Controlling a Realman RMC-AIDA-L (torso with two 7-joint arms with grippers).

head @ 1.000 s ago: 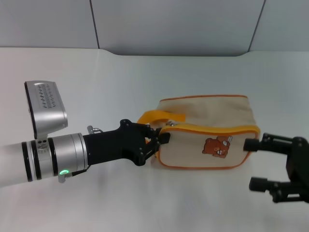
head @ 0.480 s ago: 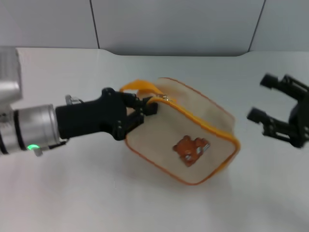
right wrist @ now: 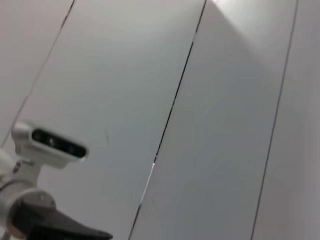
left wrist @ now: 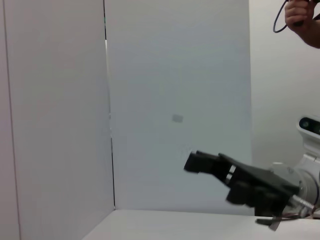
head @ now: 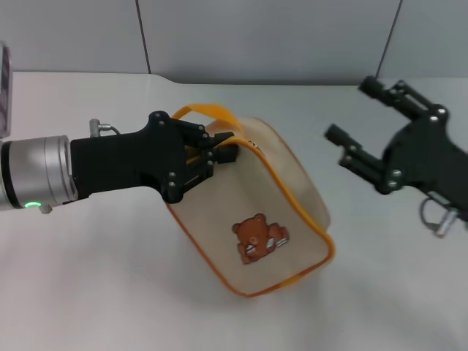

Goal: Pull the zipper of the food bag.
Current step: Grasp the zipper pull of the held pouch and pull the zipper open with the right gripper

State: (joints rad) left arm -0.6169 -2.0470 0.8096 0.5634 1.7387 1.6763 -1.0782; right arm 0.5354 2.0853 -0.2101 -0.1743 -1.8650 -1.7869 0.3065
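Observation:
The food bag (head: 238,208) hangs at a tilt from my left gripper, so that gripper should stay still while my right gripper pulls the zipper down from the seam's upper end (head: 254,145).
The beige food bag (head: 252,212) with orange piping and a brown bear (head: 259,238) hangs tilted, its lower corner at or near the white table (head: 110,278). My left gripper (head: 225,148) is shut on the bag's upper end, beside the orange loop handle (head: 201,112). The zipper seam (head: 296,186) runs down the bag's upper right edge; its small metal pull tab shows just right of my left gripper's fingertips. My right gripper (head: 349,110) is open and empty, raised to the right of the bag and apart from it. It also shows in the left wrist view (left wrist: 200,162).
Grey wall panels (head: 263,36) stand behind the table. The right wrist view shows only wall panels and the camera, wrist and black gripper of my left arm (right wrist: 50,142). A person's hand with a cable (left wrist: 300,20) shows at the edge of the left wrist view.
My left gripper has lifted the bag's end up and to the left, so the bag went from lying flat to hanging tilted. My right gripper has risen from the table's front right, away from the bag.

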